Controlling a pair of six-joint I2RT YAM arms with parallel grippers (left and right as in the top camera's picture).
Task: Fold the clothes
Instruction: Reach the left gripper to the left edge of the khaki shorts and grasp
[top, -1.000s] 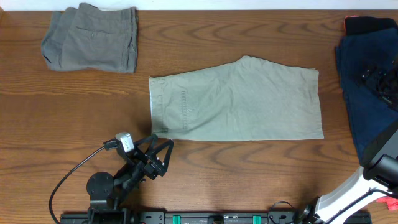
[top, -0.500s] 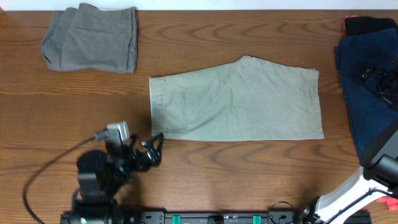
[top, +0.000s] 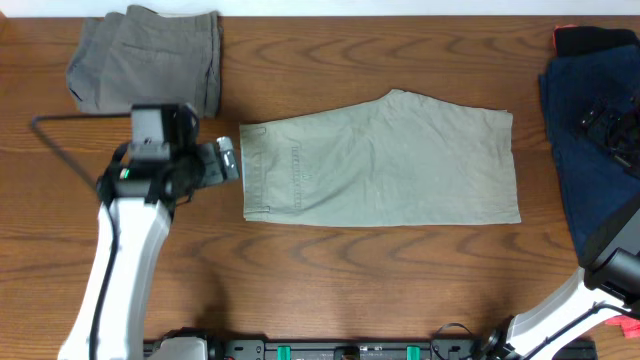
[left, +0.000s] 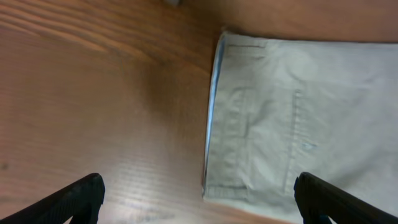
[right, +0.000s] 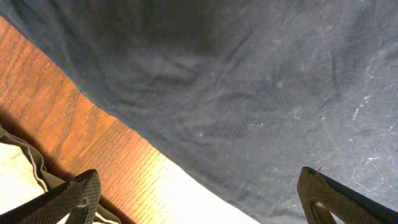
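A thin blue strip (left: 212, 102) shows along the edge of the shorts' waistband. The light khaki shorts' waistband (left: 229, 118) will open wide onto blue lining when I fold it over.
The light khaki shorts (top: 380, 160) lie flat at the table's middle, waistband to the left, with a welt pocket; they also show in the left wrist view (left: 298, 112). My left gripper (top: 228, 160) is open and empty just left of the waistband edge, with its fingers wide apart (left: 199, 199). A folded grey-brown pair (top: 145, 60) sits at the back left. A navy garment (top: 585, 150) lies at the right edge. My right gripper (top: 605, 125) hovers over it, open and empty (right: 199, 199), with the navy cloth (right: 249, 81) filling its view.
The table is brown wood (top: 380, 290). A black and red item (top: 592, 38) lies at the back right corner, behind the navy garment. A strip of bare wood (right: 118, 155) and a pale cloth edge (right: 15, 165) show beside the navy cloth.
My left arm has swung from the table's front edge up and back to the left side of the khaki waistband. The right arm and the garments have not moved.
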